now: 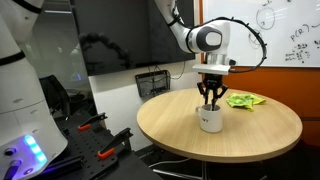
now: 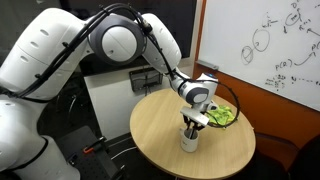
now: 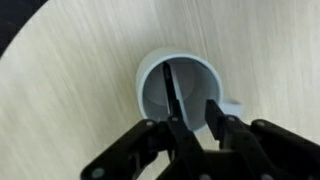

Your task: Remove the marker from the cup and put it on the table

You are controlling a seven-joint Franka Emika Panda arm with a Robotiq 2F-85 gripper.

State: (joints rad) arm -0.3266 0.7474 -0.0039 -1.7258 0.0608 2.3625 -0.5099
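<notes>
The marker leaning in the cup [image 3: 173, 88] is in line with one finger. My gripper should open wider and put its fingers on both sides of the marker's upper part [image 3: 180, 110] before it lifts the marker out.
A white cup [image 1: 210, 119] [image 2: 190, 139] stands upright near the middle of the round wooden table [image 1: 262, 137] [image 2: 158, 125]. In the wrist view I look straight down into the cup [image 3: 150, 68]. A thin dark marker [image 3: 169, 85] stands inside it, leaning toward the rim. My gripper [image 1: 210, 98] [image 2: 193, 123] [image 3: 195, 112] is right over the cup's mouth with its fingertips at the rim. The fingers are apart, with a gap between them. The marker lies in line with the left finger, and no grip on it shows.
A green cloth [image 1: 245, 100] [image 2: 222, 116] lies on the table just behind the cup. A whiteboard [image 2: 270, 50] hangs on the wall behind. A dark workbench with red-handled clamps [image 1: 95, 135] stands beside the table.
</notes>
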